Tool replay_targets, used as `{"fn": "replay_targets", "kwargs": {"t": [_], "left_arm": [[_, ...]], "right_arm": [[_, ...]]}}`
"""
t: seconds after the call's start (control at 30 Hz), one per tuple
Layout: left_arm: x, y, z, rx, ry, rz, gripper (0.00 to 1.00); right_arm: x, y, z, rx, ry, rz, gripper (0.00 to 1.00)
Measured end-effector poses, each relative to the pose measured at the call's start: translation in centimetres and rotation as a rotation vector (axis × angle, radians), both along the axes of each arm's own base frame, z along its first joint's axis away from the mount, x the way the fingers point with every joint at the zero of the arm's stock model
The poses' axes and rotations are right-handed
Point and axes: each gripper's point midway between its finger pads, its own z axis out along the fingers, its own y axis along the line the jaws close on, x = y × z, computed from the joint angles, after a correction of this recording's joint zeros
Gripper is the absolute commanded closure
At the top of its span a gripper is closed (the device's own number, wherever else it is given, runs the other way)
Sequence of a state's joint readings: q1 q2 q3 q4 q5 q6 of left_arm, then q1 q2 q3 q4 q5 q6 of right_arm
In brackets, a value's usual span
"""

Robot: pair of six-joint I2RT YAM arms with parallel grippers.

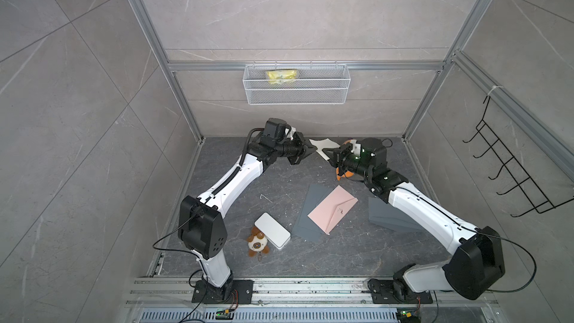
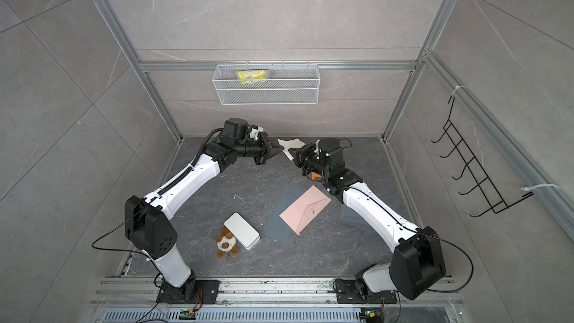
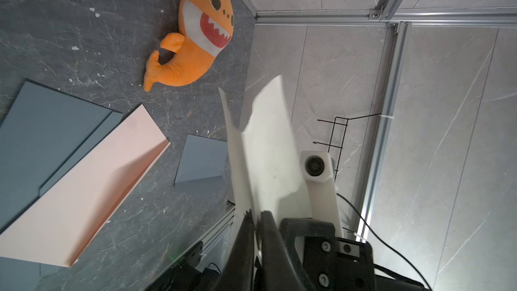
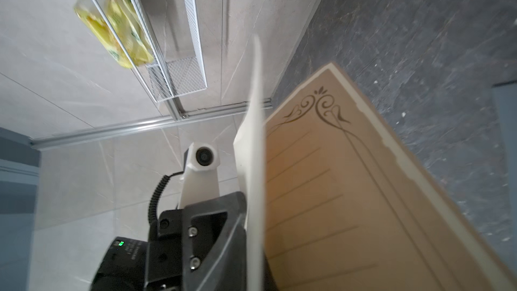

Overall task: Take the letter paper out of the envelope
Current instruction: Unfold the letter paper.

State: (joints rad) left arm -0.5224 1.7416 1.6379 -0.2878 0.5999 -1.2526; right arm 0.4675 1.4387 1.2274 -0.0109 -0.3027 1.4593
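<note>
Next, I open my right gripper and move it away before my left gripper carries the tan letter paper (image 1: 323,145) toward the white box (image 1: 272,230), because both my grippers are pinching the paper.
A folded sheet of letter paper (image 1: 324,147) (image 2: 292,146) hangs in the air at the back middle, between my two grippers. In the left wrist view its halves (image 3: 265,149) stand spread apart. My left gripper (image 3: 256,215) (image 1: 312,148) has its fingers a narrow gap apart, with one edge of the letter paper between them. My right gripper (image 4: 253,205) (image 1: 331,153) is shut on one half of the folded letter paper (image 4: 256,135). The tan side (image 4: 335,191), ruled and with a scroll ornament, is the printed face of that same cream sheet, the letter paper. The top views show the cream back of the letter paper.
On the dark floor lie a pink envelope (image 1: 332,209), grey envelopes (image 1: 306,222) (image 1: 388,215), a white box (image 1: 272,230) and a plush dog (image 1: 257,243). An orange plush (image 3: 193,37) sits under the right arm. A wire basket (image 1: 296,85) hangs on the back wall and a black rack (image 1: 509,169) on the right.
</note>
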Motion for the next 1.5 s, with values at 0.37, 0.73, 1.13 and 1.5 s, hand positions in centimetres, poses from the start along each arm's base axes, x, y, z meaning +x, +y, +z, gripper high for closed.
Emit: {"fn": "replay_targets", "kwargs": {"t": [0.37,0.73,1.13,1.5], "left_arm": [[1.7,5.3,2.0,0.033,0.031,0.104,0.19],[1.8,9.0,2.8,0.016,0.114,0.177,0.15],[-0.4,7.1,0.1,0.02,0.201,0.091,0.17],[-1.8,5.7,-3.6,0.018,0.298,0.06,0.65]], "right_arm": [[-0.4,-1.0,6.2,-0.7,-0.481,0.215,1.0],[-5.5,1.4,-1.6,-1.411,-1.103,0.56,1.0],[-6.8,4.3,0.7,-1.498,-1.536,0.601,1.0],[-6.3,5.1,0.5,-1.511,-1.577,0.62,1.0]]}}
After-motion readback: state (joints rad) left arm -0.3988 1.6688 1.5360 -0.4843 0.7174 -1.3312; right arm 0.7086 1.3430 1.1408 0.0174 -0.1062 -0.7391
